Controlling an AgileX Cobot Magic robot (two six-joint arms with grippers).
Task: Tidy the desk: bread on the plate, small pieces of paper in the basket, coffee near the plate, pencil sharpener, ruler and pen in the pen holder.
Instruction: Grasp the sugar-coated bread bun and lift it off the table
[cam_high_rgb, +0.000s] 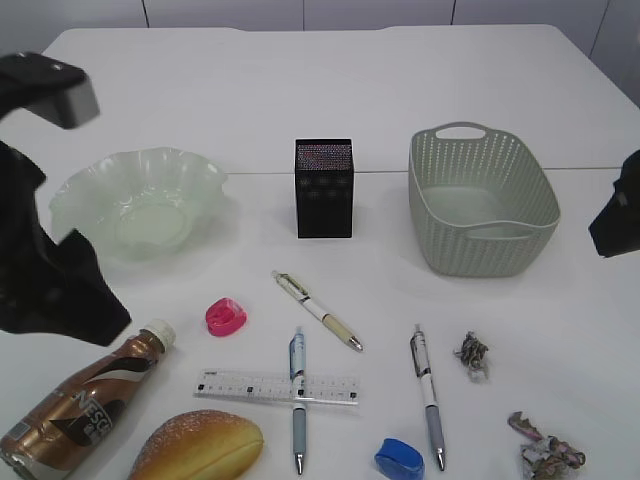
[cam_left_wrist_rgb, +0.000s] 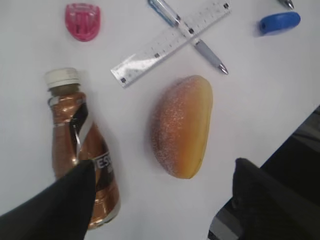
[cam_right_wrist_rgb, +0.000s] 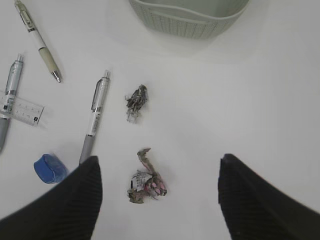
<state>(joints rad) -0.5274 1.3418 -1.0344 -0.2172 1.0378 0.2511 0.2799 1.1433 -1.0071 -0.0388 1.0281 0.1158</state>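
Note:
The plate's sides slope up around an empty hollow (cam_high_rgb: 150, 218), so the bread (cam_high_rgb: 198, 447) will settle within the plate's rim and stay there when I lower it.
The bread (cam_left_wrist_rgb: 182, 125) lies on the desk beside the lying coffee (cam_left_wrist_rgb: 82, 150). My left gripper (cam_left_wrist_rgb: 162, 200) hangs open above them, one finger over the bottle, holding nothing. My right gripper (cam_right_wrist_rgb: 159, 200) is open over a crumpled piece of paper (cam_right_wrist_rgb: 146, 182); a second piece (cam_right_wrist_rgb: 136, 102) lies farther on. The ruler (cam_high_rgb: 277, 386) rests on a pen (cam_high_rgb: 298, 412), with two more pens (cam_high_rgb: 318, 311) (cam_high_rgb: 427, 395) nearby. A pink pencil sharpener (cam_high_rgb: 226, 316) and a blue one (cam_high_rgb: 399, 458) lie loose. Behind stand the bowl (cam_high_rgb: 85, 185), pen holder (cam_high_rgb: 324, 188) and basket (cam_high_rgb: 470, 245).
The desk's front edge runs close to the bread (cam_high_rgb: 198, 447) and coffee (cam_high_rgb: 85, 405). My left arm (cam_high_rgb: 50, 280) covers the near left side and my right arm (cam_high_rgb: 620, 215) shows at the right edge.

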